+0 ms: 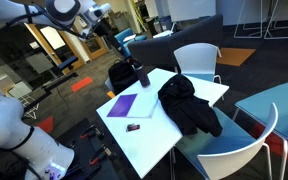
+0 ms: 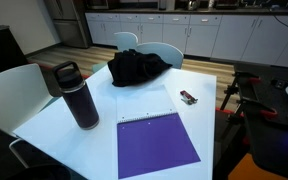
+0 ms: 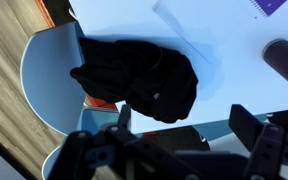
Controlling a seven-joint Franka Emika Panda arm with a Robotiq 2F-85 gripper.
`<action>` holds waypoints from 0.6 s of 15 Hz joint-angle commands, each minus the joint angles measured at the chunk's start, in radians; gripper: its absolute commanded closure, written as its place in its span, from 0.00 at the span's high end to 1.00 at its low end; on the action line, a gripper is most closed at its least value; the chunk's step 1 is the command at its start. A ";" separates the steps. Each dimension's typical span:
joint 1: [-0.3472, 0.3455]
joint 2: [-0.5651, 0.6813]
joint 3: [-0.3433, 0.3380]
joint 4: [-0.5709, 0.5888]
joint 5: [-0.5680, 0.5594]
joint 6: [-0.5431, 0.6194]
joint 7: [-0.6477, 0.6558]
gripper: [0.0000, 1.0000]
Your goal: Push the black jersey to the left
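Note:
My gripper is open, and the black jersey (image 1: 191, 108) is clear of the dark bottle. I should keep going down toward the jersey's folds (image 1: 182, 95) and close the fingers on the way, before they reach the cloth to push it.
The black jersey (image 1: 189, 102) lies crumpled on the white table (image 1: 149, 140), at the edge next to the chairs. It also shows in an exterior view (image 2: 136, 67) and in the wrist view (image 3: 139, 75), where part of it hangs over the table edge. My gripper (image 3: 184, 125) is open and empty, with both fingers spread well above the jersey and not touching it. In an exterior view the gripper (image 1: 106, 20) hangs high over the far side of the table.
A dark bottle (image 2: 79, 95) stands on the table, beside a purple notebook (image 2: 156, 143) and a small dark object (image 2: 187, 97). White and blue chairs (image 1: 199, 60) stand close around the table. A blue chair seat (image 3: 49, 75) sits below the jersey.

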 commanded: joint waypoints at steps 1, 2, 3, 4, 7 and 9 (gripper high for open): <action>-0.030 0.128 -0.053 -0.005 -0.025 0.124 -0.024 1.00; -0.037 0.171 -0.072 0.001 -0.020 0.147 -0.032 1.00; -0.043 0.203 -0.086 0.008 -0.027 0.161 -0.026 1.00; -0.048 0.241 -0.103 0.017 -0.032 0.166 -0.019 1.00; -0.036 0.241 -0.122 0.001 -0.055 0.148 -0.010 1.00; -0.037 0.259 -0.128 0.011 -0.068 0.147 -0.006 1.00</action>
